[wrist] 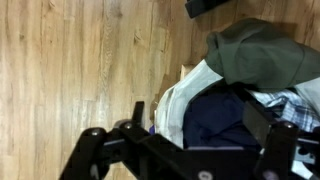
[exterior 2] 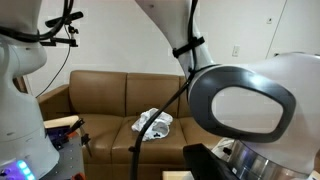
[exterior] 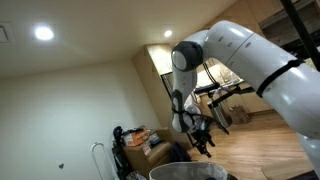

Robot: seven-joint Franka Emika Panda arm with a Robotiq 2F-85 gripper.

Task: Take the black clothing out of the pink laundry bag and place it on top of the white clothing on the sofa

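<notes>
One finger of my gripper is over the wood floor, outside the laundry bag's pale rim (wrist: pixel 176 106), so I should move inward over the black clothing (wrist: pixel 214 120) before I go down.
In the wrist view my gripper (wrist: pixel 200 128) is open, one finger over the wood floor and the other over clothes, with a dark navy-black garment (wrist: pixel 215 115) between them. The garment lies among other clothes in an open laundry bag, with pale cloth at its edge. The bag's pink colour does not show here. An olive-green garment (wrist: pixel 265 50) lies on top at the bag's far side. The fingers do not touch the dark cloth yet. In an exterior view the white clothing (exterior 2: pixel 158 122) lies on the seat of the brown sofa (exterior 2: pixel 100 95). My gripper (exterior: pixel 200 138) hangs just above the bag's grey rim (exterior: pixel 190 172).
Bare wood floor (wrist: pixel 80 60) lies beside the bag. A checked cloth (wrist: pixel 295 105) sits at the bag's edge and a dark object (wrist: pixel 205 6) lies on the floor beyond it. Cluttered items (exterior: pixel 135 140) stand in the room.
</notes>
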